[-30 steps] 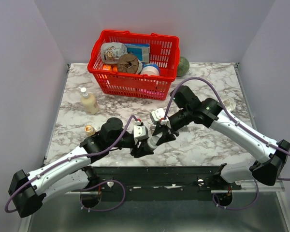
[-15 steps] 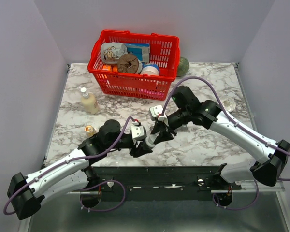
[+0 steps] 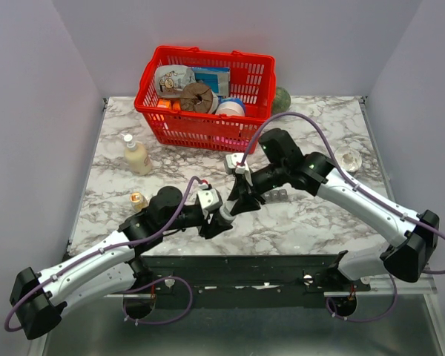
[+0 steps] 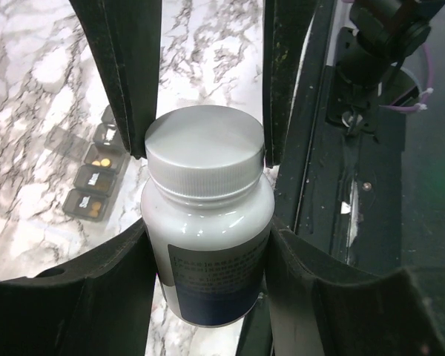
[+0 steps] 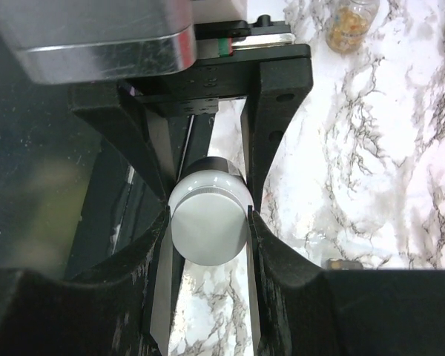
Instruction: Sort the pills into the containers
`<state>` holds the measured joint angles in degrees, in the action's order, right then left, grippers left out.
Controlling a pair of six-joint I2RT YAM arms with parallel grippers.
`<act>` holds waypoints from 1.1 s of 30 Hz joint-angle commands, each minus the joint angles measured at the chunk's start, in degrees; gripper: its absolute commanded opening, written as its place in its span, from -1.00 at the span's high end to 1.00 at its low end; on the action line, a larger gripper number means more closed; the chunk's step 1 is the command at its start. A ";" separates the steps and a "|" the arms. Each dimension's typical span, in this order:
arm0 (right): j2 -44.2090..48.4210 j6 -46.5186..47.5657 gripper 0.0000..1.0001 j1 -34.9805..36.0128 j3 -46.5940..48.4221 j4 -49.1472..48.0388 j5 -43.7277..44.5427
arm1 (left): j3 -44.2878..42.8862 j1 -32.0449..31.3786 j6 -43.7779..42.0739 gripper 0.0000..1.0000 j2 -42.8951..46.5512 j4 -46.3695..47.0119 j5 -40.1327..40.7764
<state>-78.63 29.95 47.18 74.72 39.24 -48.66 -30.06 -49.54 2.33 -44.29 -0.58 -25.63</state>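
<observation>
My left gripper is holding the white pill bottle's body [image 4: 213, 271] in line with the white cap [image 5: 209, 230], so my right gripper should keep turning the cap until the turning stroke ends, then let go.
A white pill bottle [image 4: 208, 245] with a white cap [image 4: 205, 152] hangs over the table's front edge, held from both ends. My left gripper [image 4: 208, 248] is shut on its body. My right gripper [image 5: 209, 222] is shut on the cap [image 5: 209, 226], which faces its camera end-on. From above, the left gripper [image 3: 216, 220] and the right gripper [image 3: 237, 202] meet nose to nose. The containers [image 3: 276, 196], a dark grey strip of small compartments, lie on the marble just behind the right gripper. Two compartments of the containers [image 4: 96, 178] show orange pills.
A red basket [image 3: 204, 96] full of goods stands at the back. A cream lotion bottle [image 3: 136, 156] and a small amber bottle [image 3: 138, 199] stand on the left. A green ball [image 3: 281, 101] and a small clear dish [image 3: 348, 159] are on the right.
Both grippers, with the bottle between them, have drifted a little left and away from the front edge. The grey compartment strip now shows beside the right arm.
</observation>
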 commanded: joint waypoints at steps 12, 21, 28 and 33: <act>-6.44 -29.78 0.52 1.08 -3.71 -10.06 16.32 | -2.54 0.14 -1.71 1.00 2.72 19.21 27.91; -7.42 -28.03 -0.25 0.72 -0.89 -10.06 7.28 | -1.14 0.14 -3.73 1.00 1.32 15.79 19.22; -4.26 -23.89 -0.82 -4.63 5.08 -7.78 -0.53 | -0.61 1.81 -1.11 1.00 1.84 11.39 10.43; -2.23 -15.12 -0.99 -6.48 7.72 -2.69 -7.05 | -0.08 2.95 0.22 1.00 2.81 9.81 6.21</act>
<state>-83.70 7.49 41.67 79.50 30.22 -47.00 -29.23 -47.64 0.62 -42.68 7.62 -13.47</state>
